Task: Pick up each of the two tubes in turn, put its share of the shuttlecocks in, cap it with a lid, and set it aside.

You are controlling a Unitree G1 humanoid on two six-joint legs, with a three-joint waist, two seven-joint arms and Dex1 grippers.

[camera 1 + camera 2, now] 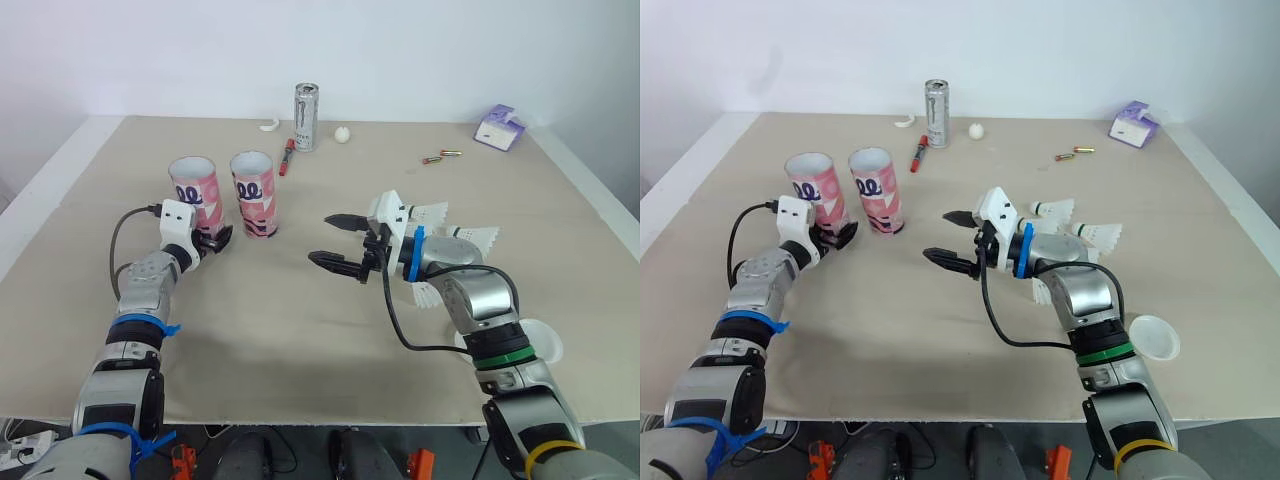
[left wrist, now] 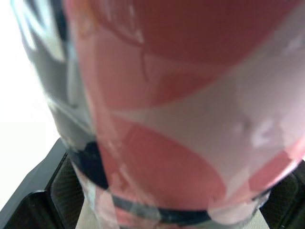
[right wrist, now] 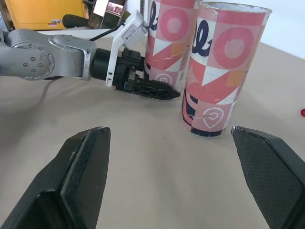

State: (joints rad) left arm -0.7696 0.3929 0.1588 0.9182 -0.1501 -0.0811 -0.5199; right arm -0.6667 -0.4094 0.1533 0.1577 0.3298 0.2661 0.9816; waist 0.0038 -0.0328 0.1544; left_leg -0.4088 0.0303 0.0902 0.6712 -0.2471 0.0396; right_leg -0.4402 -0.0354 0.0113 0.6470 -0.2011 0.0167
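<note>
My left gripper will find the pink tube at my left gripper (image 1: pixel 203 198) empty when it lifts and tilts it, because only the pale inside shows in the pink tube's opening (image 1: pixel 192 168).
Two pink patterned tubes stand upright and open-topped at the table's left, the left tube (image 1: pixel 193 188) right beside the right tube (image 1: pixel 254 192). My left gripper (image 1: pixel 213 239) is open at the left tube's base, a finger on either side of the tube (image 2: pixel 190 119). My right gripper (image 1: pixel 322 238) hovers open over the table's middle, pointing toward the right tube (image 3: pixel 224 67), with nothing between its fingers. Shuttlecocks (image 1: pixel 432 213) (image 1: pixel 480 238) lie by my right forearm, one (image 1: pixel 425 293) partly under it. A white lid (image 1: pixel 1153 337) lies near the front right.
Along the back edge are a silver can (image 1: pixel 306 117), a red marker (image 1: pixel 286 157), a white ball (image 1: pixel 342 134), a white curved scrap (image 1: pixel 269 126), small batteries (image 1: pixel 441 156) and a purple box (image 1: pixel 499 128). Bare tan table (image 1: pixel 300 330) lies between my arms.
</note>
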